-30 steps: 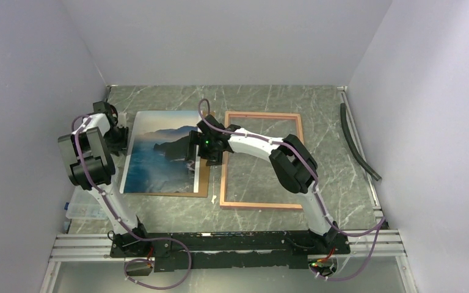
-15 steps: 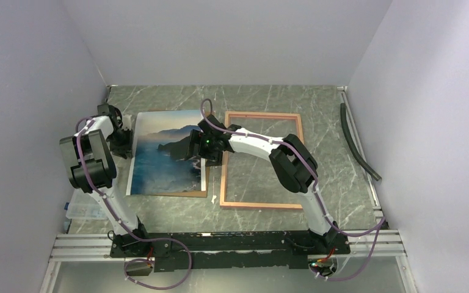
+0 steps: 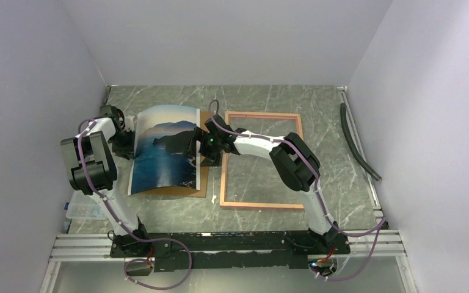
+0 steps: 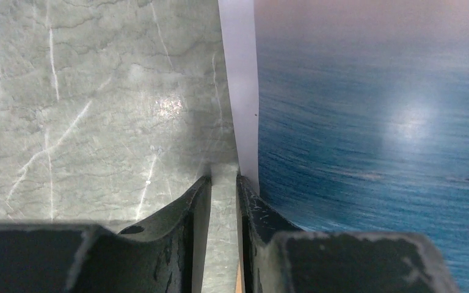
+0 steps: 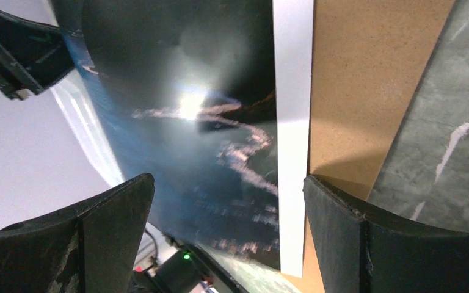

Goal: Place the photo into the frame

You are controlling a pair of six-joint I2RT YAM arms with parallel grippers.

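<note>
The photo bows up (image 3: 166,155) between my grippers. My right gripper should move back toward the frame so the photo can lie flat on the brown backing board (image 3: 203,183).
The photo (image 3: 162,152), a blue coastal print, bows upward over the brown backing board (image 3: 177,191) left of centre. My left gripper (image 3: 128,145) is at the photo's left edge. In the left wrist view its jaws (image 4: 224,183) stand a narrow gap apart with only table between them, and the photo's white border (image 4: 244,110) meets the right fingertip. My right gripper (image 3: 195,146) is open wide over the photo's right edge (image 5: 293,152), one finger above the board (image 5: 354,91). The pink-brown frame (image 3: 262,115) lies flat to the right, untouched.
A black hose (image 3: 357,143) lies along the right wall. A clear plastic box (image 3: 82,209) sits on the table's front left corner. A small white scrap (image 3: 212,196) lies between board and frame. Walls close in on three sides.
The photo's left edge has slid right and the sheet has arched up off the board. My left gripper moved right with it and its jaws narrowed. The right gripper stayed open in place.
</note>
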